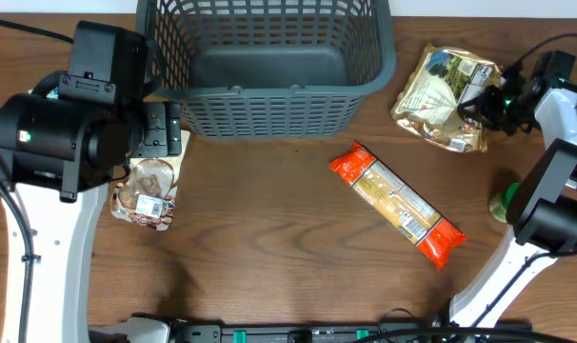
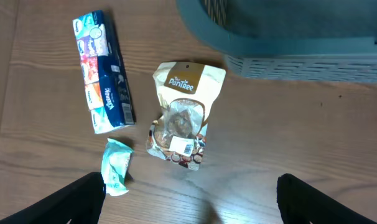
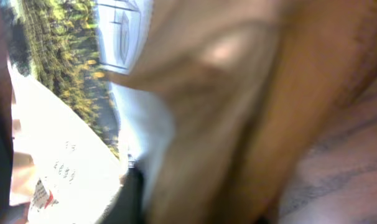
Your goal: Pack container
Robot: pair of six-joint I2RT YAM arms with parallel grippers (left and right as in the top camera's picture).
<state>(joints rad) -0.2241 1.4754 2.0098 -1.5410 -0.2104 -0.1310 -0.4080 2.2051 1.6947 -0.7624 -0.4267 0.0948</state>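
My right gripper has just a fold at the snack bag's edge (image 1: 482, 131), so it should open, back off and reach further over the snack bag's printed middle (image 1: 447, 88).
The dark grey lattice container (image 1: 269, 92) stands at the back centre; its wall shows at the top of the left wrist view (image 2: 288, 37). My left gripper (image 2: 188, 199) is open and empty, hovering high above a tan cookie pouch (image 2: 182, 115), which also shows in the overhead view (image 1: 148, 191). My right gripper (image 1: 474, 103) is at the right edge of a gold-and-white snack bag (image 1: 446, 90). That bag (image 3: 195, 93) fills the blurred right wrist view, with a gold fold pinched between the fingers.
An orange pasta packet (image 1: 398, 202) lies diagonally right of centre. A blue tissue pack (image 2: 102, 71) and a small teal packet (image 2: 117, 167) lie left of the pouch. A green object (image 1: 503, 202) sits partly hidden by the right arm.
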